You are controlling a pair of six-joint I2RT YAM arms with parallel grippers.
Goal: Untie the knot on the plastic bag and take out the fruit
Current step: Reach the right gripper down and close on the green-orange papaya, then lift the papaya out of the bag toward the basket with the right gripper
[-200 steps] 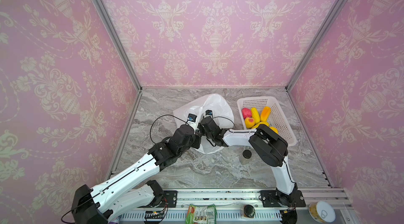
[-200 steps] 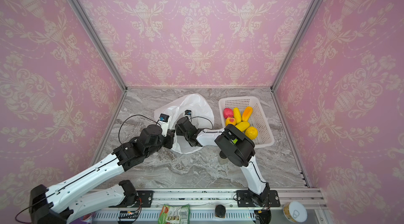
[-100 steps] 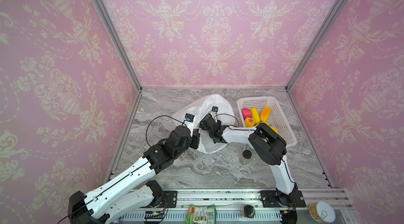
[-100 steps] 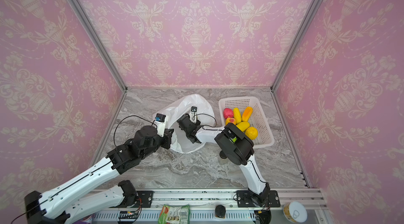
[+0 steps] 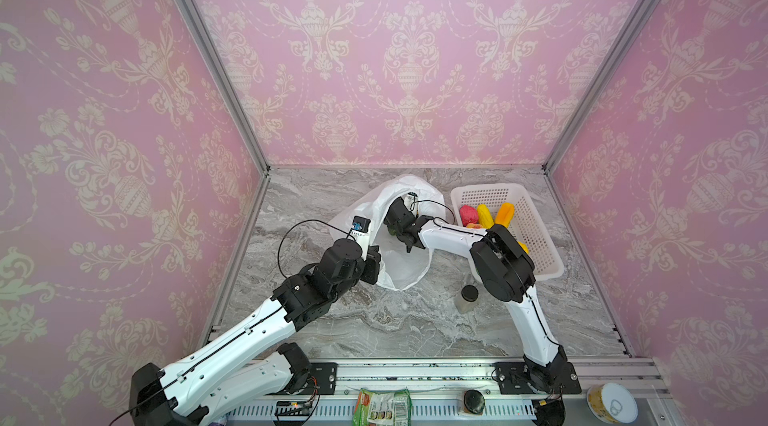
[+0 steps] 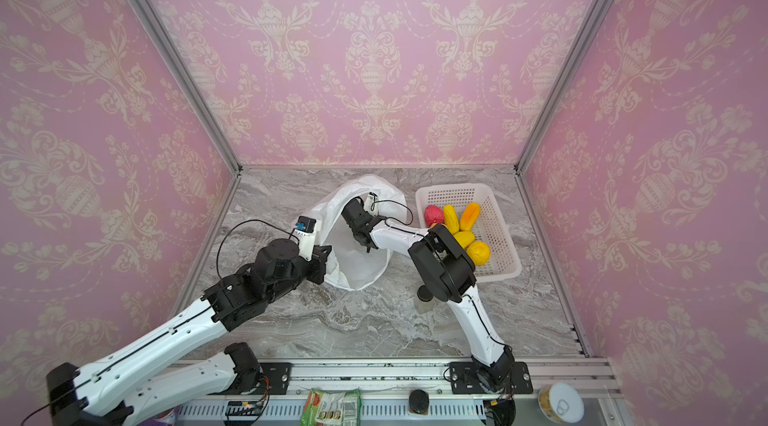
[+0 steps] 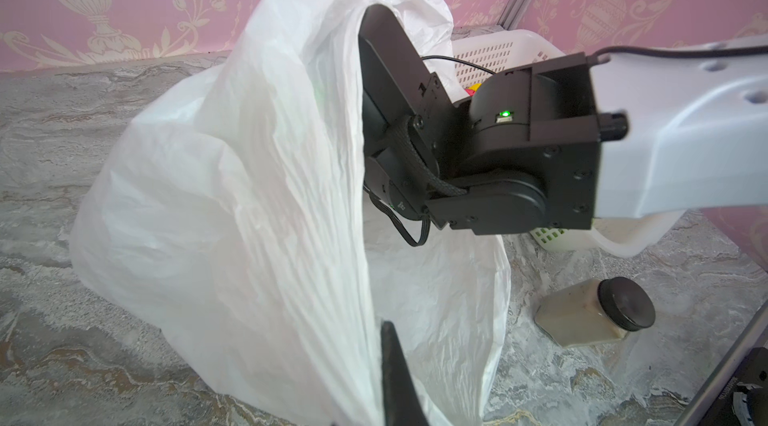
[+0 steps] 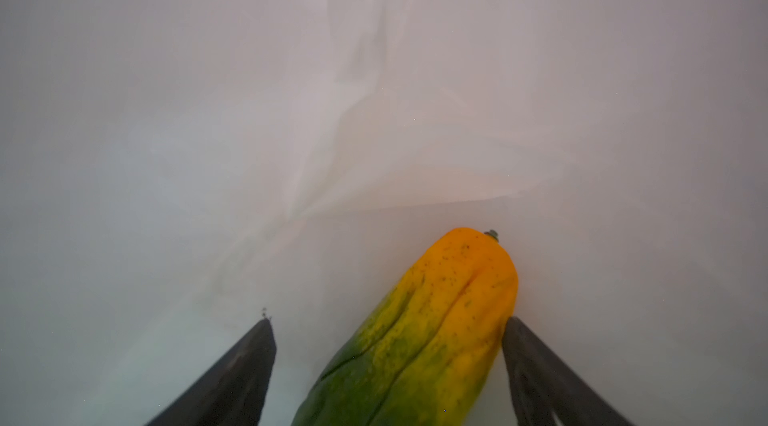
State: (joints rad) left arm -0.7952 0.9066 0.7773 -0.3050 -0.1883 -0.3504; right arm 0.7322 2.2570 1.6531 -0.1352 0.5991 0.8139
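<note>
The bag's upper rim [image 5: 397, 190] hangs over the robot's right gripper, so the left gripper should pull the bag's rim away while the right gripper takes the green-orange fruit [image 8: 428, 330] out.
The white plastic bag [image 5: 401, 270] [image 6: 357, 268] lies mid-table with its mouth held wide; no knot shows. My left gripper [image 5: 374, 266] [image 7: 384, 326] is shut on the bag's rim [image 7: 365, 262], one black finger showing beside the film. My right gripper [image 5: 395, 216] [image 8: 388, 320] reaches deep inside the bag and stands open. A green-orange fruit [image 8: 432, 332] lies between its fingers, touching one finger [image 8: 523, 345] and apart from the other. Pink-red [image 5: 468, 214], yellow [image 5: 485, 215] and orange fruit [image 5: 505, 212] lie in the basket.
The white perforated basket [image 5: 536, 237] [image 6: 494, 237] stands at the back right, close to the bag. A small black-lidded jar [image 5: 466, 297] [image 7: 594, 311] lies on the marble between the bag and the right arm's elbow. Pink walls close in three sides.
The left gripper has barely moved and still holds the bag's rim. The right wrist has pushed farther into the bag.
</note>
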